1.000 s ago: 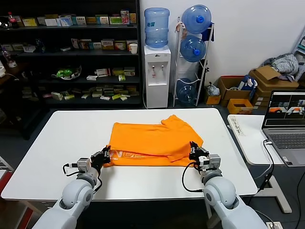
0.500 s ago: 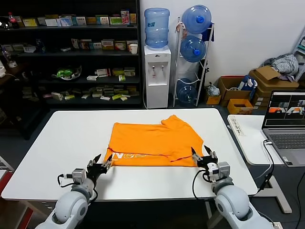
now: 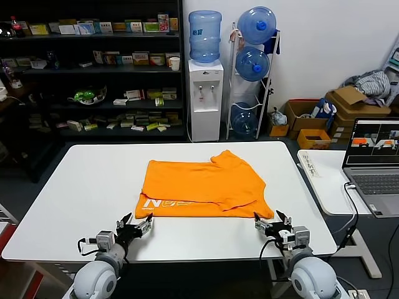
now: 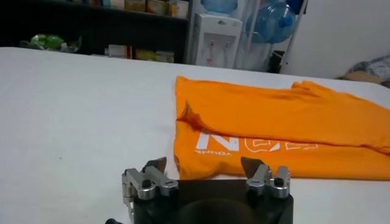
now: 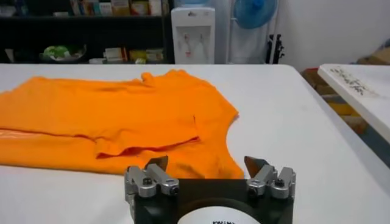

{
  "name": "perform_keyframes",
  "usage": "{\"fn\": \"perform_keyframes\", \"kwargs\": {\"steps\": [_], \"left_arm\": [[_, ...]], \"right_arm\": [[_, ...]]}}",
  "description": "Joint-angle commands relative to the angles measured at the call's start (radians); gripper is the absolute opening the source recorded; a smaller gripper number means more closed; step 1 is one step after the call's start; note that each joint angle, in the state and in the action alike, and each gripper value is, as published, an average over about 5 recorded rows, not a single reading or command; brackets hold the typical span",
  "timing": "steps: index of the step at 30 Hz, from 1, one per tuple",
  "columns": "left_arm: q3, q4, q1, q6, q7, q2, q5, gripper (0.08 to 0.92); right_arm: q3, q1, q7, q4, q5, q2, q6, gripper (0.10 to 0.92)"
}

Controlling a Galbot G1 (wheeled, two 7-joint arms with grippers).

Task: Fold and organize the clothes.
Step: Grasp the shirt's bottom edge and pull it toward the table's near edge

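My right gripper and my left gripper should pull the T-shirt's near corners closer (image 3: 268,213) before they fold it, because the orange T-shirt (image 3: 202,185) is well in from the table's near edge.
The clothes here are one orange T-shirt (image 3: 202,185), lying folded and flat in the middle of the white table (image 3: 75,187). White lettering (image 3: 165,203) shows on its near left strip. My left gripper (image 3: 138,220) is open just off the shirt's near left corner, with nothing between the fingers. My right gripper (image 3: 272,220) is open just off the near right corner and is also empty. In the left wrist view the shirt (image 4: 274,119) lies beyond the open left gripper (image 4: 204,164). The right wrist view likewise has the shirt (image 5: 109,112) past the open right gripper (image 5: 207,162).
A laptop (image 3: 377,162) stands on a side table to the right. Behind the table are a water dispenser (image 3: 205,93), a rack of water bottles (image 3: 252,62) and dark shelves (image 3: 93,68). Cardboard boxes with a grey cloth heap (image 3: 371,84) stand at the far right.
Both grippers have opened, let go of the shirt's near edge and drawn back toward the table's near edge. The shirt now lies flat.
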Motion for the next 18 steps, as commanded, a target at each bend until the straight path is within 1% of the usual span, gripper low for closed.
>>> {"fn": "perform_keyframes", "kwargs": {"steps": [1,4,6,9,12,18], "left_arm": [[-0.006,0.024,-0.005,-0.006,0.008,-0.013,0.005,0.823],[-0.001,0.031,-0.012,-0.006,0.008,-0.011,0.004,0.823],[0.002,0.036,-0.016,-0.007,0.01,-0.009,0.004,0.822],[0.008,0.04,-0.022,-0.006,0.011,-0.007,0.001,0.807],[0.013,0.044,-0.027,-0.005,0.01,-0.005,-0.002,0.743],[0.023,0.029,-0.034,0.011,-0.006,0.02,-0.037,0.57]], "right_arm": [[0.001,0.02,-0.014,-0.043,0.028,0.005,-0.011,0.823],[-0.01,0.038,-0.017,-0.059,0.029,0.007,-0.009,0.822],[-0.015,0.048,-0.019,-0.068,0.029,0.008,-0.006,0.803],[-0.02,0.055,-0.023,-0.078,0.028,0.012,-0.002,0.732],[-0.023,0.056,-0.026,-0.081,0.027,0.014,0.002,0.645],[-0.022,0.048,-0.02,-0.073,0.026,0.01,0.005,0.472]]}}
